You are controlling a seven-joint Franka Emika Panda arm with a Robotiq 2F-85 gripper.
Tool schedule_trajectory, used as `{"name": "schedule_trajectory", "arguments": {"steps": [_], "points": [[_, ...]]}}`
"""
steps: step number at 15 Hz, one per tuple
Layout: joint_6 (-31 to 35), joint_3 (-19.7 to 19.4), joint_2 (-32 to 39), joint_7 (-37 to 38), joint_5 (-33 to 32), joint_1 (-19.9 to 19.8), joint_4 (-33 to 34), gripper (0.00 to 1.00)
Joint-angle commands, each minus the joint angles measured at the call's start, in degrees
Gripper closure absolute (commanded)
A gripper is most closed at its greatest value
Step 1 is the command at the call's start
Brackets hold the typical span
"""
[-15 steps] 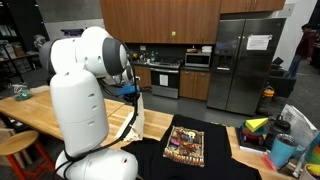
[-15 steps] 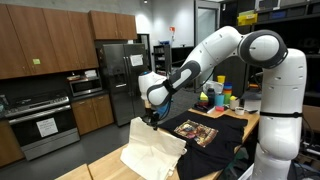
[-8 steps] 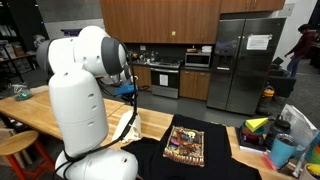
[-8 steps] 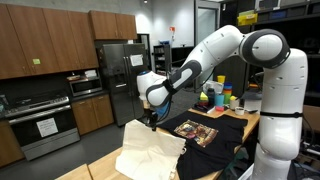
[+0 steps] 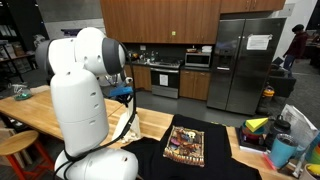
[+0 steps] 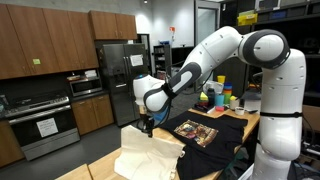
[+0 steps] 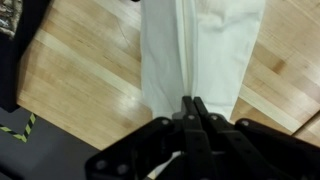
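The cream-white cloth's held fold (image 6: 146, 132) hangs next to open wood (image 6: 101, 167), away from the black T-shirt, so the robot's gripper goes on lowering the fold until it touches the wood.
My gripper (image 7: 192, 103) is shut on a fold of a cream-white cloth (image 7: 200, 50) and holds it up off the wooden table (image 7: 80, 70). In an exterior view the gripper (image 6: 146, 125) pinches the top of the cloth (image 6: 148, 152), which hangs and pools on the table. In an exterior view the cloth (image 5: 128, 125) drapes beside the robot's white body, and the gripper itself shows at the top of the cloth. A black T-shirt with a colourful print (image 6: 192, 129) lies flat on the table nearby; it also shows in an exterior view (image 5: 185, 146).
Colourful cups and containers (image 6: 219, 99) stand at the table's far end, and others (image 5: 282, 142) at its edge. A wooden stool (image 5: 14, 150) stands by the table. Kitchen cabinets, an oven (image 6: 40, 125) and a steel fridge (image 5: 246, 65) line the back wall.
The gripper has moved along the table away from the black T-shirt, dragging the cloth with it. The cloth now hangs lower and more bunched.
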Motion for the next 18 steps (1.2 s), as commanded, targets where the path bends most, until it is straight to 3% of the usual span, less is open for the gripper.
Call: {"name": "schedule_trajectory", "arguments": {"steps": [1,12,13,15,18], "points": [[2.89,1.39,-0.72,3.82,1.60,1.49,-1.28,0.99],[20.63,4.38,11.01,-2.15,0.29,6.13,1.99,0.99],[21.46,4.23,11.70,-2.97,-0.50,6.59,2.07,0.72],[23.66,3.77,12.28,-4.21,-2.81,7.49,1.66,0.67],[26.66,4.10,13.14,-7.14,-4.13,7.72,1.48,0.49]]}}
